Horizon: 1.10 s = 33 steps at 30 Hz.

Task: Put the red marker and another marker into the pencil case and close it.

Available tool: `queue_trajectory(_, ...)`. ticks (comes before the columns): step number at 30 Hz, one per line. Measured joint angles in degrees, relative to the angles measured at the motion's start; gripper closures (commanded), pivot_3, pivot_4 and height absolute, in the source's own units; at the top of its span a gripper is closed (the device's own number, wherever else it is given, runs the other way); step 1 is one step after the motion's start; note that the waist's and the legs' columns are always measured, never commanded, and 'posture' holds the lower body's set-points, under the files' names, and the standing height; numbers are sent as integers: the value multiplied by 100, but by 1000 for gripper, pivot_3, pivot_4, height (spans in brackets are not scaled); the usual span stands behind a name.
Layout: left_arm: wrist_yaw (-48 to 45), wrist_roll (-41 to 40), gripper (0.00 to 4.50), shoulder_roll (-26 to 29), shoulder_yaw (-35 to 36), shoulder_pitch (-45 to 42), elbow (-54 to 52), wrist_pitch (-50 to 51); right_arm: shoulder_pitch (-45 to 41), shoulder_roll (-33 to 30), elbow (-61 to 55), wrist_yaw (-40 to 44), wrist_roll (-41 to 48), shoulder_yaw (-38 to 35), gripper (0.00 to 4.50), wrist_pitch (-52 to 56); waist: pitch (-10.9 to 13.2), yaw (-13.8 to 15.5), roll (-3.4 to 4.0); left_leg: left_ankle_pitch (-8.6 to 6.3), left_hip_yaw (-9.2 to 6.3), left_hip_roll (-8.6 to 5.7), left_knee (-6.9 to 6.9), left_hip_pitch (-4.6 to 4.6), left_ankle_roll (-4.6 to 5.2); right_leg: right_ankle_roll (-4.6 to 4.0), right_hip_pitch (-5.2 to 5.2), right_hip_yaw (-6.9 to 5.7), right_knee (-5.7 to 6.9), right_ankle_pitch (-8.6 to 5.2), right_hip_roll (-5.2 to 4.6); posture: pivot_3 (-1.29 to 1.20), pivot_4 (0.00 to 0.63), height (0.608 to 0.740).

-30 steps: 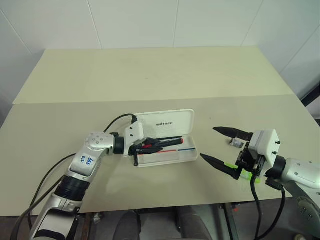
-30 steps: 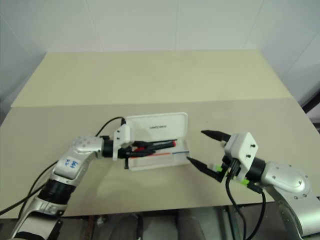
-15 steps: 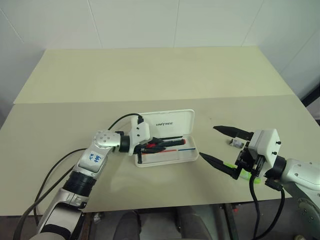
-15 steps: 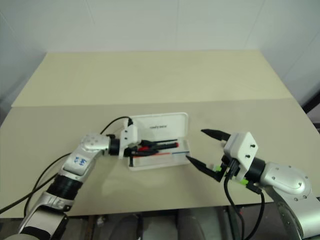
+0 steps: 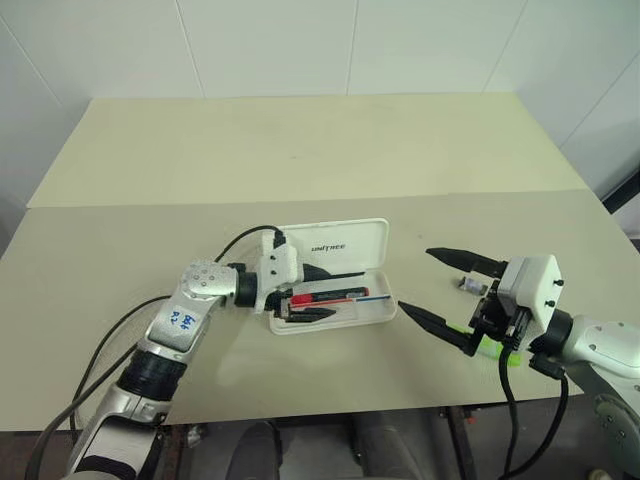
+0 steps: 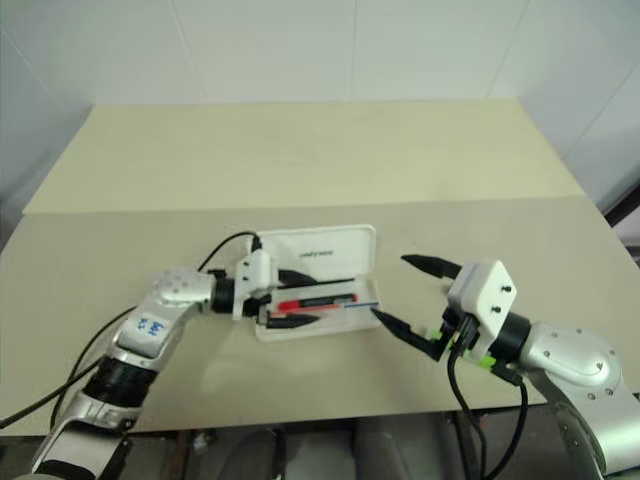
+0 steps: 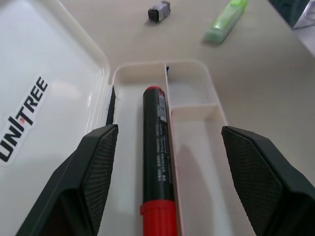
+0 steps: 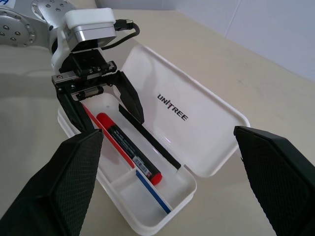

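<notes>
The long compartment [image 8: 108,160] next to the red divider is open and empty, so I expect the lime-green marker [image 5: 497,350] to rest flat in it once I bring it there.
The white pencil case [image 5: 345,242] lies open mid-table, its lid [image 7: 39,73] tipped back. The red marker [image 5: 330,296] rests loose in the case's tray [image 7: 158,157], along the thin red-and-blue line. My left gripper [image 5: 322,293] hovers open over the tray's left end, one finger [image 7: 93,177] on each side of the marker and neither touching it. The lime-green marker [image 7: 225,20] lies on the table to the right of the case, partly hidden beneath my right gripper [image 5: 416,279]. That gripper is open and holds nothing.
A small grey object [image 5: 470,286] sits on the table just beyond the right gripper, near the green marker. A black cable runs along the left arm beside the case. The table's front edge is close behind both hands.
The left gripper has opened and let go of the red marker, which now lies in the tray. The left hand has moved slightly to the right. The right arm has stayed still.
</notes>
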Motion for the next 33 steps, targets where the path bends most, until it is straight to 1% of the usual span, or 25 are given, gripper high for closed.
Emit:
queue_trajectory(2, -135, -317, 565, 169, 160, 195, -435, 224, 10, 4, 32, 21, 38, -1, 0, 8, 0, -1, 0, 0, 0, 0, -1, 1, 0, -1, -2, 0, 4, -2, 0, 0, 150, 740)
queue_trajectory(4, -219, -679, 112, 398, 354, 466, -937, 491, 104, 5, 117, 76, 104, -54, 0, 9, 0, -3, -1, 0, 0, 0, -1, 1, 0, -2, -3, 0, 6, -4, 0, 0, 150, 740)
queue_trajectory(5, -246, -831, 19, 513, 447, 578, -1151, 606, 216, 2, 188, 119, 125, -105, 0, 10, 0, -1, -1, 0, 0, 0, -1, 1, 0, -2, -3, 0, 7, -6, -1, 0, 150, 740)
queue_trajectory(10, -206, -1394, 19, 948, 924, 1162, -1986, 1066, 993, -202, 492, 490, 139, -757, 0, 3, 0, 23, -2, 0, 1, -3, 4, -1, 0, -2, -3, 2, 3, -8, -4, 0, 150, 740)
queue_trajectory(16, 329, -1452, 19, 888, 934, 1376, -2568, 1252, 1617, -519, 1148, 1158, -35, -1556, 0, -165, 7, -6, -21, 0, 1, -4, 17, 4, 0, -4, 0, 5, 1, -4, -2, 0, 150, 740)
queue_trajectory(20, 584, -1435, 19, 803, 803, 1358, -2657, 1288, 1716, -694, 1602, 1506, -149, -1732, 0, -281, 10, -60, -26, -1, 2, -4, 19, 8, -1, -5, 3, 8, -5, -2, -1, 0, 150, 740)
queue_trajectory(23, 686, -1429, 19, 785, 777, 1263, -2657, 1294, 1650, -778, 1712, 1713, -150, -1719, 0, -286, 10, -95, -27, -2, 1, -4, 18, 6, -3, -5, 4, 8, -10, -2, -1, 0, 150, 740)
queue_trajectory(25, 721, -1428, 19, 780, 751, 1245, -2657, 1296, 1577, -863, 1823, 1887, -161, -1584, 0, -317, 11, -124, -30, -3, 1, -4, 17, 5, -4, -4, 6, 7, -14, -3, -1, 0, 150, 740)
queue_trajectory(30, 721, -1424, 19, 887, 707, 1156, -2652, 1298, 1130, -873, 2470, 2223, -457, -899, 0, -565, 15, -153, -40, -4, 1, -5, 14, 2, -6, -2, 6, 7, -17, -4, -1, 0, 150, 740)
queue_trajectory(33, 721, -1423, 19, 953, 719, 1113, -2649, 1297, 903, -872, 2928, 2343, -663, -622, 0, -755, 15, -151, -40, -4, 1, -6, 13, 2, -6, -2, 5, 8, -15, -4, -2, 0, 150, 740)
